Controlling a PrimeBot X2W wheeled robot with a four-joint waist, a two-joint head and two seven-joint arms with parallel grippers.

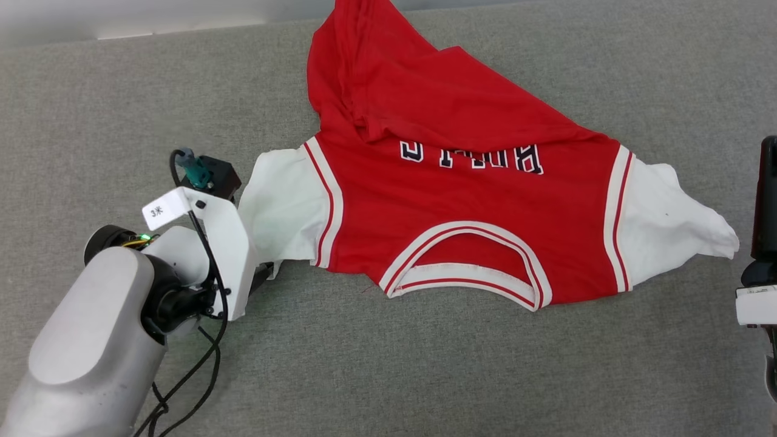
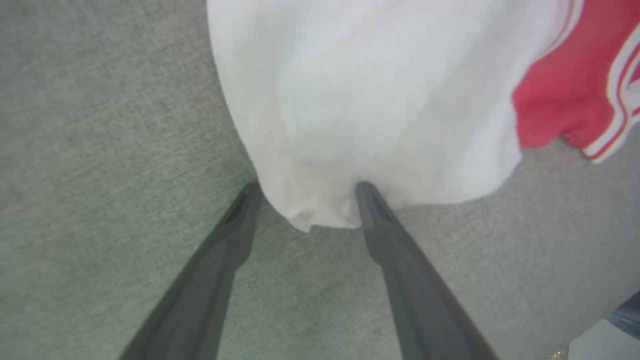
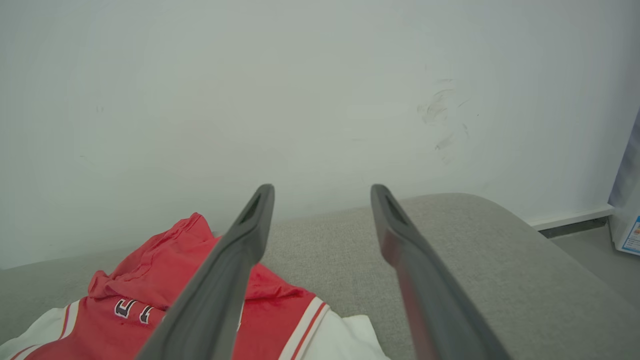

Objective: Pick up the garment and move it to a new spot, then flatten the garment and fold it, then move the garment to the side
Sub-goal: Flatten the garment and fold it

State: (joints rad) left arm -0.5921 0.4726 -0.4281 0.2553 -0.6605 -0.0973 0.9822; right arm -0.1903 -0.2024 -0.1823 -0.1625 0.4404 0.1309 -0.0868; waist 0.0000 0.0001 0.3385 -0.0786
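I am expecting more print to be hidden under the red fold (image 1: 466,109) when I lift and spread the garment, because the fold cuts across the chest lettering (image 1: 473,158).
The red garment (image 1: 461,206) lies on the grey padded surface with its collar toward me and its chest lettering upside down. Its hem end is bunched and folded over at the far side. Both white sleeves spread outward. My left gripper (image 2: 307,192) is open, low on the surface, its two fingers straddling the corner of the left white sleeve (image 2: 375,100). In the head view the left wrist bracket (image 1: 212,243) covers those fingers. My right gripper (image 3: 322,192) is open and empty, raised beyond the right sleeve (image 1: 674,224) and pointing toward the wall.
The grey padded surface (image 1: 425,364) stretches wide around the garment, with a rounded far corner (image 3: 500,220). A white wall (image 3: 300,75) rises behind it. A black cable (image 1: 200,376) loops off my left arm. A pale box (image 3: 627,220) stands on the floor to the right.
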